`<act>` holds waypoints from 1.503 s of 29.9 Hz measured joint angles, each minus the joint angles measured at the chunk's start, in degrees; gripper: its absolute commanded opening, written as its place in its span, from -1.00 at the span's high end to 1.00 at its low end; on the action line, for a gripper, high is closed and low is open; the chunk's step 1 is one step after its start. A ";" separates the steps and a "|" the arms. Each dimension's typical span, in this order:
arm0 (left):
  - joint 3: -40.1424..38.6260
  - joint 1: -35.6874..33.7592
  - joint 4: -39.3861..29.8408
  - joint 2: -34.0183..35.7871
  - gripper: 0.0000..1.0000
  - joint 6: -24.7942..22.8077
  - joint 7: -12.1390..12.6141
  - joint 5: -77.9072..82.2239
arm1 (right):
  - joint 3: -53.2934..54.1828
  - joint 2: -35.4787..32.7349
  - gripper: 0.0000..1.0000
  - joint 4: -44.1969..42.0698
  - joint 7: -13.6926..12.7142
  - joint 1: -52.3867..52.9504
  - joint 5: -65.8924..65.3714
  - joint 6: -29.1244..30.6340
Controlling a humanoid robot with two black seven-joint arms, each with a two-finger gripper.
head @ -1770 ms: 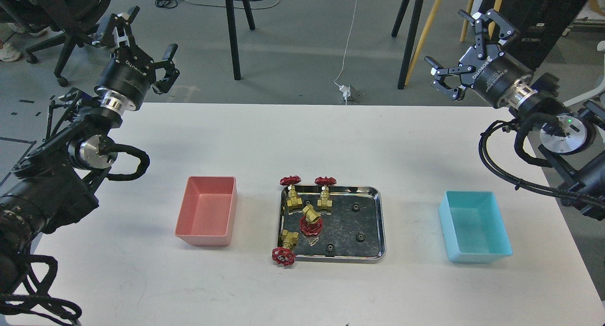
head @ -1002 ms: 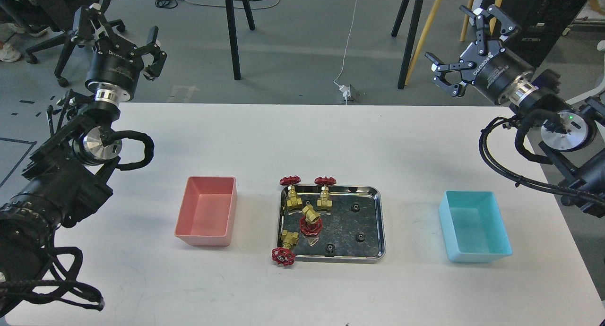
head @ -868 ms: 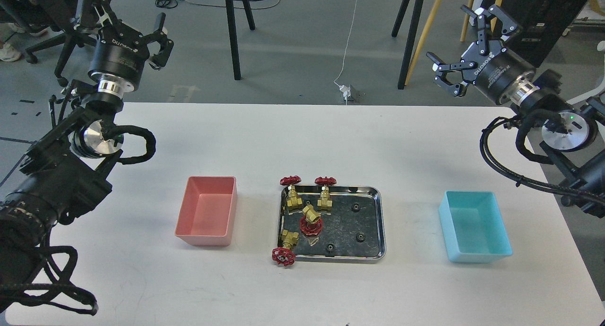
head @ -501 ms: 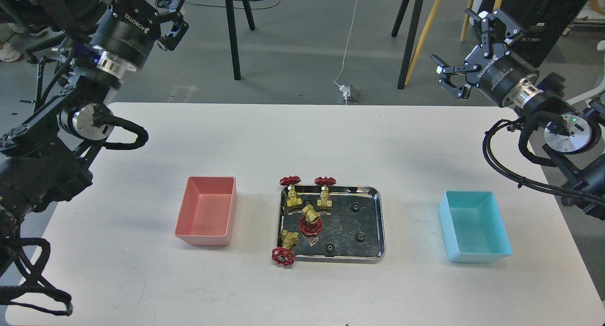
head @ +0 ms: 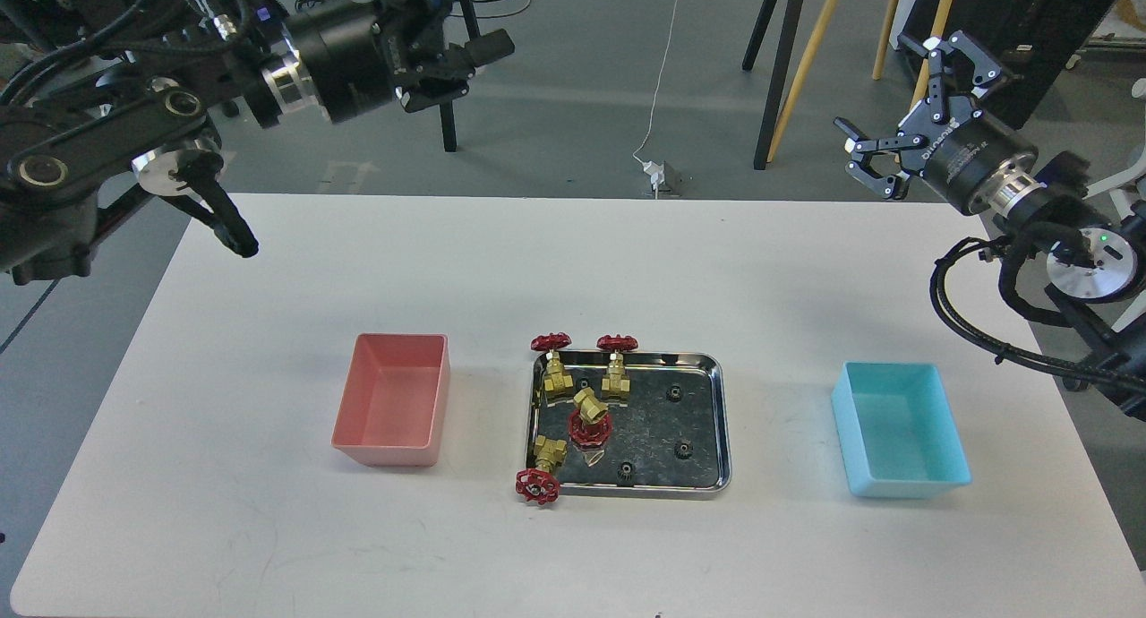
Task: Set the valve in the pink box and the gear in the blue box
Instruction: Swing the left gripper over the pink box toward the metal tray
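Note:
The brass end (head: 590, 407) and red handwheel are uncovered. The middle valve (head: 590, 429) will come out alone and its neighbours will stay in place when I lift it.
Several brass valves with red handwheels lie in the left half of a shiny steel tray (head: 723, 421): two at its far edge (head: 552, 367) (head: 616, 367), one in the middle (head: 586, 416), and one at the near left corner (head: 540, 470) with its wheel over the rim. Small black gears (head: 671, 391) (head: 682, 449) (head: 626, 468) lie in the tray's right half. The pink box (head: 394, 399) stands empty left of the tray. The blue box (head: 900, 425) stands empty on the right. My left gripper (head: 457, 22) is open and empty, high beyond the table's far edge. My right gripper (head: 909, 107) is open and empty at the far right.
The white table (head: 573, 260) bears only the tray and the two boxes. Beyond its far edge stand black stand legs (head: 439, 54), wooden legs (head: 810, 54), a cable with a plug (head: 661, 175) and an office chair at the far left.

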 measured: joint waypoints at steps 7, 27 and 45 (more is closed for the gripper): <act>10.54 -2.55 -3.77 -0.40 -1.00 0.01 0.00 7.22 | -0.60 -0.83 -0.99 -0.02 0.02 -0.06 -0.35 0.00; 20.63 1.35 2.24 -10.97 -1.00 0.02 0.00 12.36 | 2.54 -2.63 -0.99 -2.66 0.07 -0.08 -0.13 0.00; 38.33 -9.75 4.24 -21.69 -1.00 0.01 0.00 12.41 | 2.86 -2.38 -0.99 -17.70 -0.36 -2.80 0.79 0.00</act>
